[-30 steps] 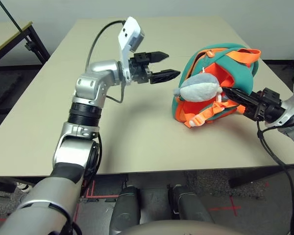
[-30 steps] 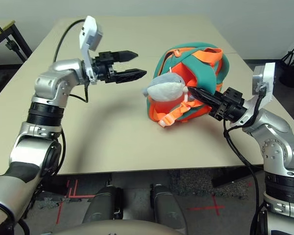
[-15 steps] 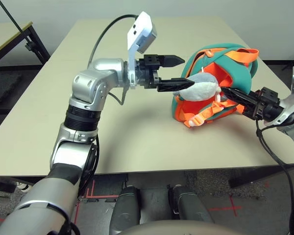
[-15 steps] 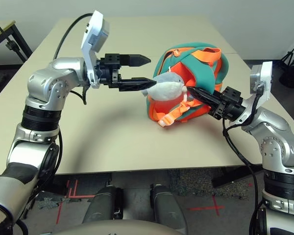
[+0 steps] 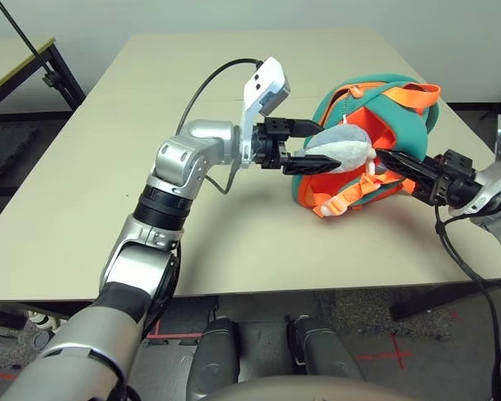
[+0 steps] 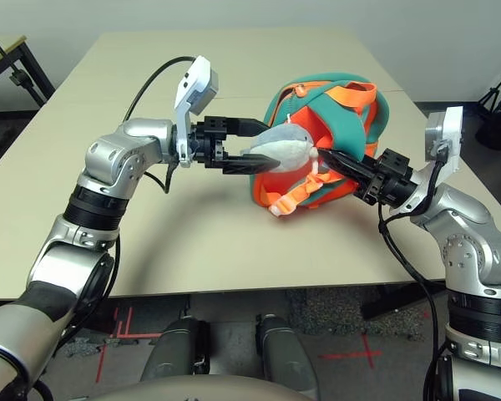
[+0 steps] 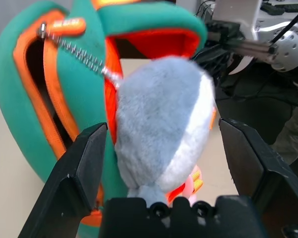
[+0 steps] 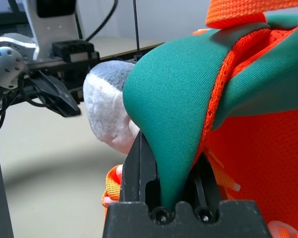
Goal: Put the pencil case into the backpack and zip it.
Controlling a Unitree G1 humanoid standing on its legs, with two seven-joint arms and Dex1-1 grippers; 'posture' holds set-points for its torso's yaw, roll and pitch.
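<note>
My gripper will pull the grey plush figure, and the zipper tab [image 7: 68, 26] should slide along and close the backpack's opening, since a metal chain [image 7: 81, 54] links the two.
The teal and orange backpack [image 5: 376, 113] lies on the table toward the right, with its grey plush figure [image 5: 342, 149] facing my left arm. My left gripper [image 5: 316, 144] is open, one finger on each side of the plush figure [image 7: 161, 129] without pinching it. In the left wrist view the backpack's zipper [image 7: 74, 47] runs beside a gaping orange-edged opening [image 7: 39, 99]. From the right, my right gripper [image 5: 384, 157] is shut on a fold of the backpack's teal fabric [image 8: 174, 99]. The pencil case is out of view.
The beige table [image 5: 234, 225] has bare surface in front of and left of the backpack. A second table with a black frame [image 5: 17, 58] stands at the far left. A black cable [image 5: 209, 79] loops above my left wrist.
My left gripper has travelled right, from open air beside the backpack to straddling the plush figure. The right gripper has kept its hold in the same place.
</note>
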